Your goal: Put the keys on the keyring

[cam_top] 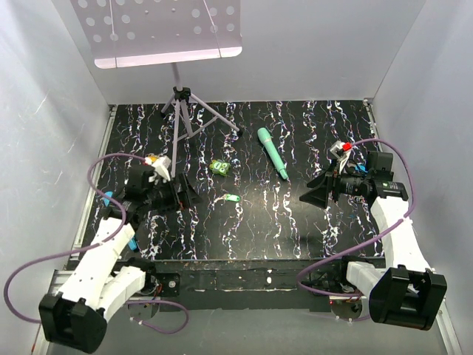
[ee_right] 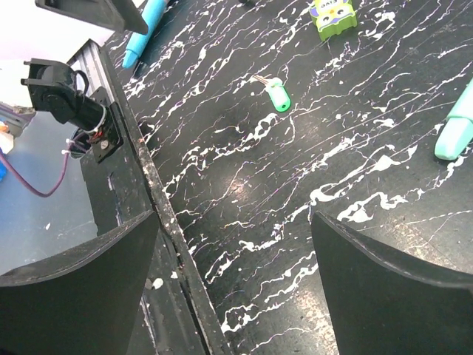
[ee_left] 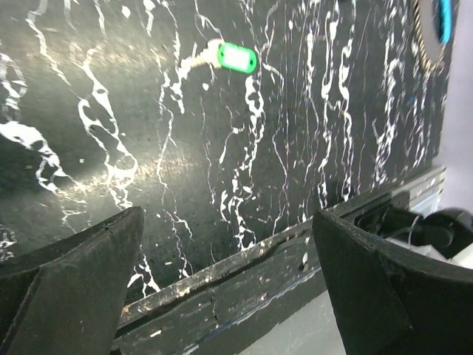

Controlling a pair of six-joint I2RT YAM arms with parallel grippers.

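The key (cam_top: 224, 197) is clear of the green square object. My open left gripper should go on toward the small metal ring between the key and its green tag (cam_top: 233, 198), and its fingers should close on the way.
A small key with a light green head (cam_top: 232, 197) lies flat in the middle of the black marbled table (cam_top: 288, 222), between the two arms. In the left wrist view this key (ee_left: 235, 57) is well ahead of the fingers, and in the right wrist view the same key (ee_right: 277, 95) is far off. A grey object with a beaded edge, beside something blue, shows at the top right edge of the left wrist view. My left gripper (cam_top: 194, 194) (ee_left: 228, 222) is open and empty. Facing it, my right gripper (cam_top: 307, 194) (ee_right: 234, 218) is also open and empty.
A chunky bright green square object (cam_top: 218, 168) (ee_right: 334, 16) sits behind the key. A teal pen-like stick (cam_top: 272, 151) (ee_right: 454, 132) lies further right. A tripod stand (cam_top: 181, 111) rises at the back. A blue stick (ee_right: 144, 29) lies by the left arm. The table's front edge (ee_left: 244, 259) runs below both grippers.
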